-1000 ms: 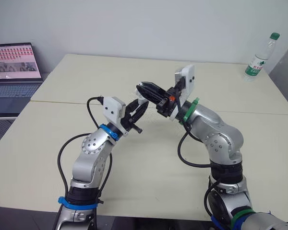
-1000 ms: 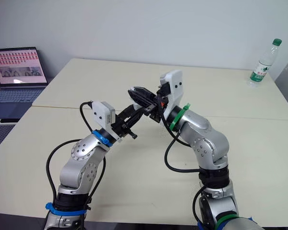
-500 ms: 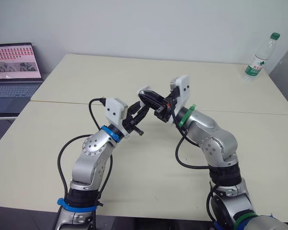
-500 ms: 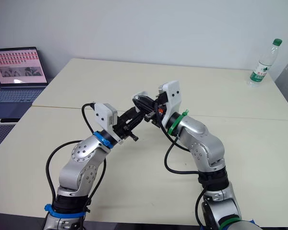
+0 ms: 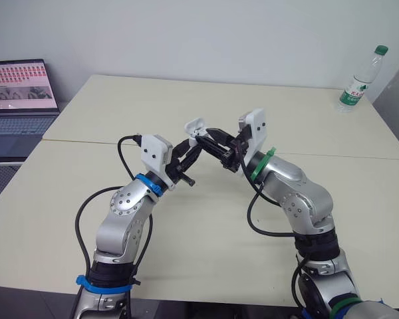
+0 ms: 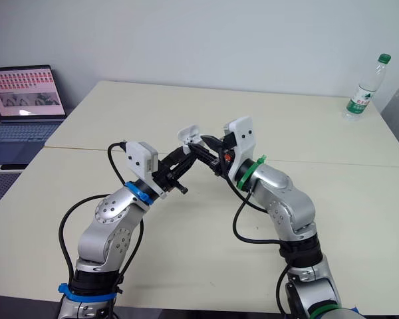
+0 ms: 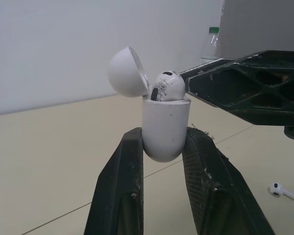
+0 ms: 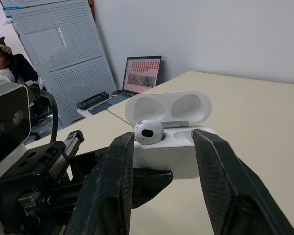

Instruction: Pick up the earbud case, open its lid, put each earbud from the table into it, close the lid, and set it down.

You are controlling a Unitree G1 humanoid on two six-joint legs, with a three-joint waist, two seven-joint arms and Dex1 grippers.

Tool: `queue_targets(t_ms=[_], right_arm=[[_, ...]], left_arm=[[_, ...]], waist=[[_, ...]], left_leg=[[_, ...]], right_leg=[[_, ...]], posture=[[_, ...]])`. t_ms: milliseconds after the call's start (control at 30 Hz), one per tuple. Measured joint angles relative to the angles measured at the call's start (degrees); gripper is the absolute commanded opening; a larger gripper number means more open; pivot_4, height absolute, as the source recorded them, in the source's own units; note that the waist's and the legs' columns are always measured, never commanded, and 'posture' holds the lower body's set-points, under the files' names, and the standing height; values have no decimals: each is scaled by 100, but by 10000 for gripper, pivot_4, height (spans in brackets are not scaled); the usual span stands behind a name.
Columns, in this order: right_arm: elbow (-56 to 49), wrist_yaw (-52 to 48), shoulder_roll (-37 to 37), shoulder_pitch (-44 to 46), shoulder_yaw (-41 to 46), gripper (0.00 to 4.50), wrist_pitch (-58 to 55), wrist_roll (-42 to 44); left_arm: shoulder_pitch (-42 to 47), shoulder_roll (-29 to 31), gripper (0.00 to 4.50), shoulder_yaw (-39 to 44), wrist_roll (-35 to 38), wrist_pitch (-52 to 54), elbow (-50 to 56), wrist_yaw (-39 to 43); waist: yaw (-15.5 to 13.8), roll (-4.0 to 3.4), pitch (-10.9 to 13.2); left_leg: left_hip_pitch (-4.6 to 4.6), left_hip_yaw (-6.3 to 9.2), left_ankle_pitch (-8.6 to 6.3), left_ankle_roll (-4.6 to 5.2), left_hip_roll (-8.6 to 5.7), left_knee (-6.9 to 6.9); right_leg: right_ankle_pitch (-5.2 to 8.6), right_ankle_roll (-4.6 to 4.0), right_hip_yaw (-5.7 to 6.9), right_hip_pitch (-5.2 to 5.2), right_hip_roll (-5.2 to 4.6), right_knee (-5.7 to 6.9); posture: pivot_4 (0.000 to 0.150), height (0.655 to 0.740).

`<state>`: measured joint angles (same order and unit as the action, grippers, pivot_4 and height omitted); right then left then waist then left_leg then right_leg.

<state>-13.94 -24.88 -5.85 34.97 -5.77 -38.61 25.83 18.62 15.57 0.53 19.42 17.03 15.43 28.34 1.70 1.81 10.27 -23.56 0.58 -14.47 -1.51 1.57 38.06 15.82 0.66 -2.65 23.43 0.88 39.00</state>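
The open lid (image 8: pixel 168 106) is joined to the earbud case by a hinge strip (image 8: pixel 175 124), so I expect the lid to swing closed over the earbuds when I push it.
My left gripper (image 7: pixel 164 144) is shut on the white earbud case (image 7: pixel 165 128), holding it upright above the table. Its lid (image 7: pixel 127 72) stands open. One white earbud (image 7: pixel 167 86) sits in the top of the case, its head sticking out. My right gripper (image 8: pixel 165 138) is open, its black fingers (image 8: pixel 118 166) standing on either side of the case and earbud (image 8: pixel 148 131) without touching the earbud. The two grippers meet over the middle of the table (image 5: pixel 206 136). A second earbud (image 7: pixel 282 190) lies loose on the table below.
A water bottle (image 5: pixel 361 78) stands at the far right corner of the table (image 5: pixel 206 239). A laptop (image 5: pixel 16 93) sits on a lower surface to the left. A seated person (image 8: pixel 2 61) and a pegboard (image 8: pixel 59 44) are behind.
My right gripper has come down and in toward the case held by my left gripper. The left gripper has kept the case at the same height, and the open lid now shows.
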Motion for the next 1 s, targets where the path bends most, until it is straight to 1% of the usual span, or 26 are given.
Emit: queue_targets(t_ms=[100, 200, 333, 367, 433, 533, 667, 767, 1000], right_arm=[[54, -35, -24, 3, 29, 19893, 59, 24], [48, -256, -167, 41, 274, 19893, -5, 339], [-169, -801, -1169, 184, 760, 19893, -511, 952], [-193, -955, -1555, 177, 824, 19893, -612, 987], [-162, -1092, -2014, 64, 839, 19893, -634, 854], [-46, -1088, -2437, -560, 614, 19893, -426, 313], [153, -661, -2425, -1266, 299, 19893, -235, -358], [202, -264, -2299, -1605, 201, 19893, -63, -826], [355, 234, -2088, -1852, 11, 19893, 204, -1488]], left_arm=[[0, -2, 7623, 0, 1, -5, 0, 1], [0, -1, 7623, -2, 24, -21, 8, 14], [-116, 127, 7623, 80, 60, -34, 25, 84], [-146, 164, 7623, 142, 60, -42, 26, 96], [-167, 226, 7623, 208, 59, -58, 25, 99], [-177, 226, 7623, 223, 59, -101, 28, 89], [-195, 225, 7623, 219, 55, -105, 44, 42], [-223, 226, 7623, 216, 50, -105, 84, -5], [-222, 290, 7623, 202, -18, -104, 86, 1]], waist=[[0, 0, 0], [-1, 0, 0], [-12, 0, 0], [-14, 0, 0], [-10, 0, 0], [-11, 1, -1], [8, 0, 0], [7, 0, 0], [4, 0, 0]], left_leg=[[0, 0, 0, 0, 0, 0], [0, 0, 0, 0, -2, 0], [-1, 2, 0, 1, -4, 0], [-1, 4, 0, 1, -3, 1], [0, 6, 0, 1, -2, -1], [0, 11, 0, 1, -2, -1], [1, 3, 0, 0, -2, 0], [3, 6, 1, 0, -2, 0], [4, 5, 2, -2, -3, 1]], right_leg=[[0, 0, 0, 0, 0, 0], [0, 0, 0, -1, -1, -1], [0, -1, 3, -5, -3, -6], [2, -3, 4, -5, -3, -6], [3, -5, 5, -5, 0, -5], [6, -7, 6, -8, 4, -5], [5, -7, -4, -7, 4, -1], [6, -6, -1, -8, 5, 0], [6, -6, -2, -9, 6, 0]], posture=[[1500, 7400], [1500, 7400], [1500, 7400], [1500, 7400], [1500, 7400], [1500, 7400], [1500, 7400], [1500, 7400], [1500, 7400]])
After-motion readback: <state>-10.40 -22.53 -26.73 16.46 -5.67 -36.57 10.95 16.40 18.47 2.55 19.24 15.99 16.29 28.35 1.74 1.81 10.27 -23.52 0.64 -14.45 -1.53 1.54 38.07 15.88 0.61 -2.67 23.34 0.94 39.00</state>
